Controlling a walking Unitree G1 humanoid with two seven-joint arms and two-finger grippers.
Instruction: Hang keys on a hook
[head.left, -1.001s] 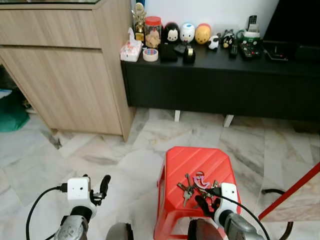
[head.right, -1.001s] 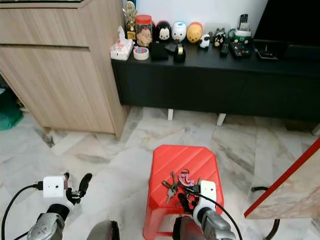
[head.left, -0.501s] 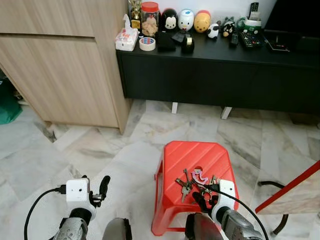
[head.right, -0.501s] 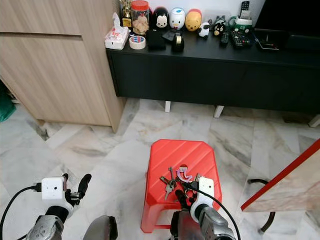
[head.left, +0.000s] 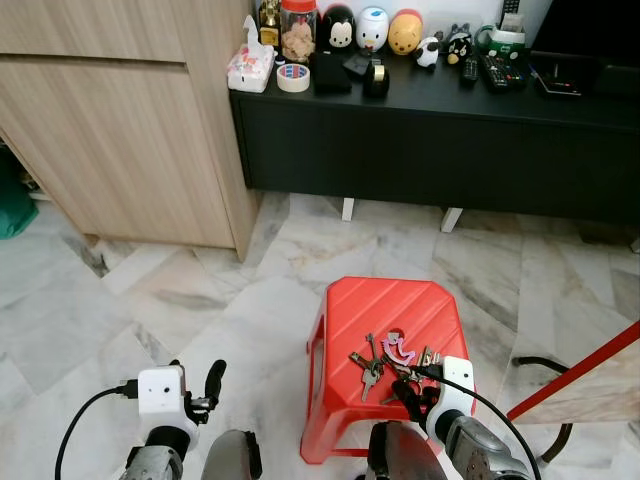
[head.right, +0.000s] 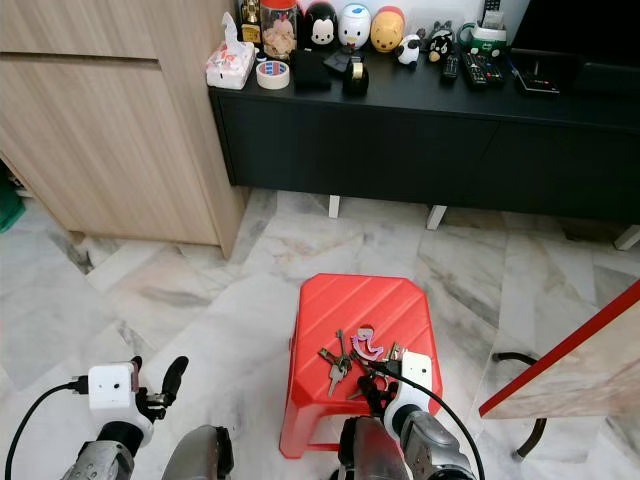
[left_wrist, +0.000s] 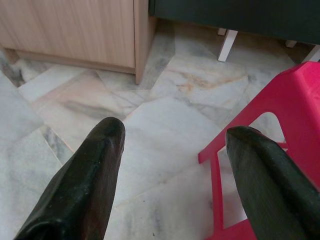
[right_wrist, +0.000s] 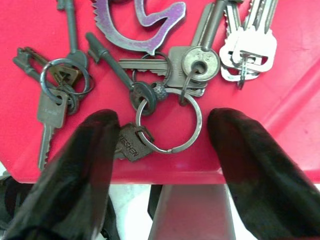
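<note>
The silver keys (right_wrist: 251, 46) are on their own small ring (right_wrist: 243, 72), so the silver keys will stay on the stool when I pick up the large key ring.
A bunch of keys (head.left: 383, 361) with a pink-purple tag (head.left: 400, 350) lies on the top of a red plastic stool (head.left: 380, 305). My right gripper (head.left: 406, 396) is low over the stool's near edge, right at the keys. In the right wrist view it is open (right_wrist: 162, 124), with one black finger on each side of the large key ring (right_wrist: 172, 122) and the purple tag (right_wrist: 135, 42) beyond. My left gripper (left_wrist: 170, 145) hangs open over the marble floor to the left of the stool, holding nothing.
A long black console (head.left: 430, 150) with figurines, tape and remotes runs along the back wall. A wooden cabinet (head.left: 120, 120) stands at the left. A red-edged board (head.left: 585, 375) leans at the right, with a bent black tube leg on the floor beside it.
The whole view has shifted as the camera moved, so the console sits higher in frame. My right gripper stays at the keys on the stool. The left arm still hangs low.
</note>
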